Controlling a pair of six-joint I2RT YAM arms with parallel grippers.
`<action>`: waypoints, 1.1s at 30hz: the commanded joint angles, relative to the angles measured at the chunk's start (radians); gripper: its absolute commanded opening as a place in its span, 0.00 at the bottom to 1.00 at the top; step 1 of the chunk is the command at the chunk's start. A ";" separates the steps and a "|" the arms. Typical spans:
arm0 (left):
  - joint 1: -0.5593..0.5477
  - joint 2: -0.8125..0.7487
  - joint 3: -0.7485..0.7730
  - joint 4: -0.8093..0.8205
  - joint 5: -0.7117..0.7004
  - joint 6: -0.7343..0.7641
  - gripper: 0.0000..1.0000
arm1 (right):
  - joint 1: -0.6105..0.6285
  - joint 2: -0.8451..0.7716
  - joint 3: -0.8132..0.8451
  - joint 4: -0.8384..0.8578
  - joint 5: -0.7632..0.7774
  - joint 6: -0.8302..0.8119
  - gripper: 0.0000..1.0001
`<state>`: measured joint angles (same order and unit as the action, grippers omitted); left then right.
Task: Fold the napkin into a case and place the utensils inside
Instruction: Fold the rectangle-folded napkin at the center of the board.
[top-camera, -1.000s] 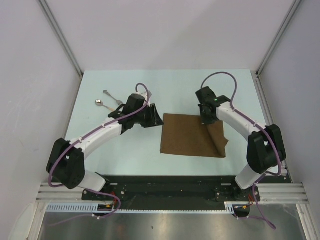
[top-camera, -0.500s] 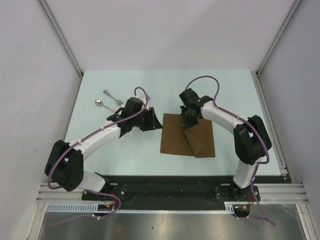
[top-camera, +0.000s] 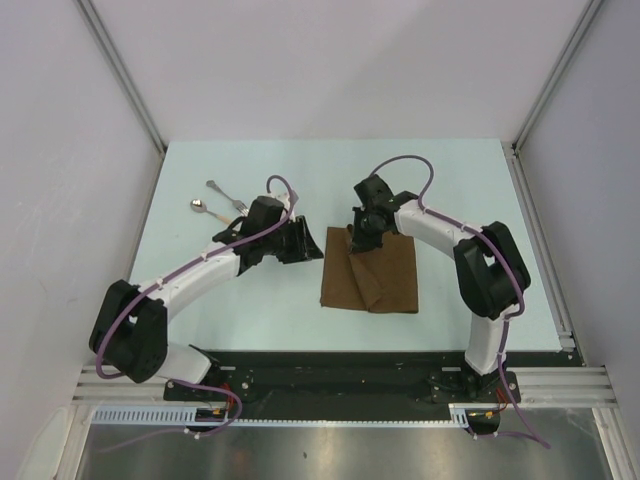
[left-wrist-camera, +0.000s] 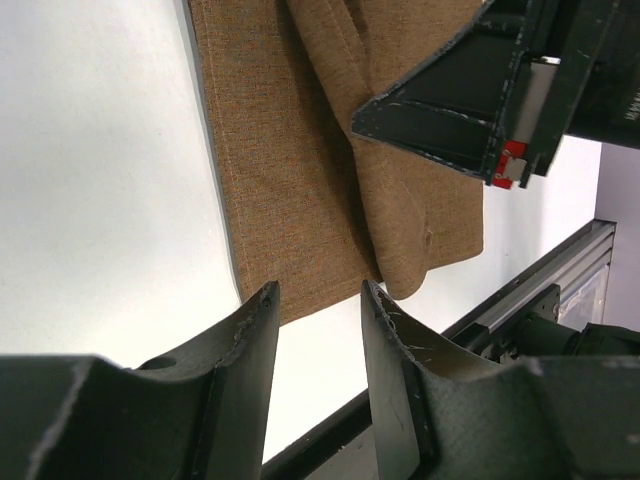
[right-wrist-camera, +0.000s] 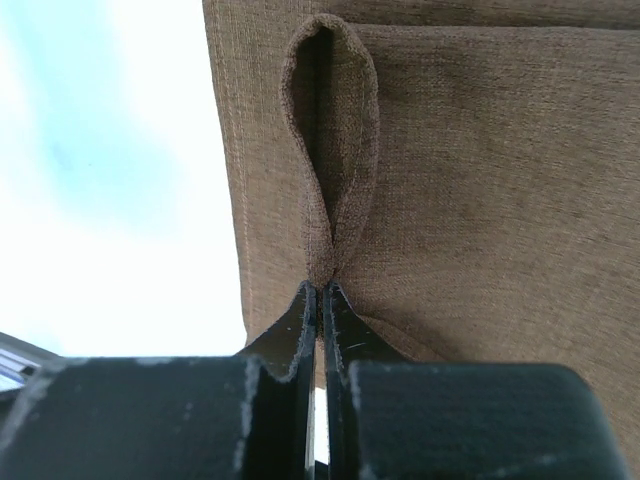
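I continue to pull the napkin's pinched edge with my right gripper to the border (top-camera: 328, 243) beside my left gripper, then release, since flat napkin (top-camera: 338, 267) lies open between them.
The brown napkin (top-camera: 375, 275) lies mid-table, its right part folded over toward the left. My right gripper (top-camera: 362, 238) is shut on a pinched edge of the napkin (right-wrist-camera: 330, 200) and holds it over the cloth's far left part. My left gripper (top-camera: 312, 243) is open and empty, just left of the napkin's far left corner; the cloth shows beyond its fingers in the left wrist view (left-wrist-camera: 300, 180). The silver fork (top-camera: 224, 195) and the spoon (top-camera: 205, 209) lie at the far left, behind the left arm.
The black rail (top-camera: 340, 375) with both arm bases runs along the near edge. White walls close in the table on the left, right and far side.
My right gripper has carried the napkin's right edge leftward across the cloth, so the napkin now looks narrower. The left arm has barely moved.
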<state>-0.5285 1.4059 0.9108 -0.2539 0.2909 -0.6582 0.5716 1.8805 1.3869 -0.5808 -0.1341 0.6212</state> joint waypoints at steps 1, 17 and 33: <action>0.009 -0.047 -0.003 0.022 0.013 -0.012 0.43 | -0.012 0.019 0.046 0.055 -0.027 0.044 0.00; 0.013 -0.059 -0.013 0.024 0.014 -0.011 0.43 | -0.021 0.032 0.041 0.101 -0.039 0.095 0.00; 0.016 -0.065 -0.016 0.022 0.017 -0.011 0.43 | -0.010 0.075 0.012 0.170 -0.094 0.127 0.00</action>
<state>-0.5213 1.3800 0.8974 -0.2520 0.2932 -0.6579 0.5552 1.9434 1.3880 -0.4488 -0.2070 0.7296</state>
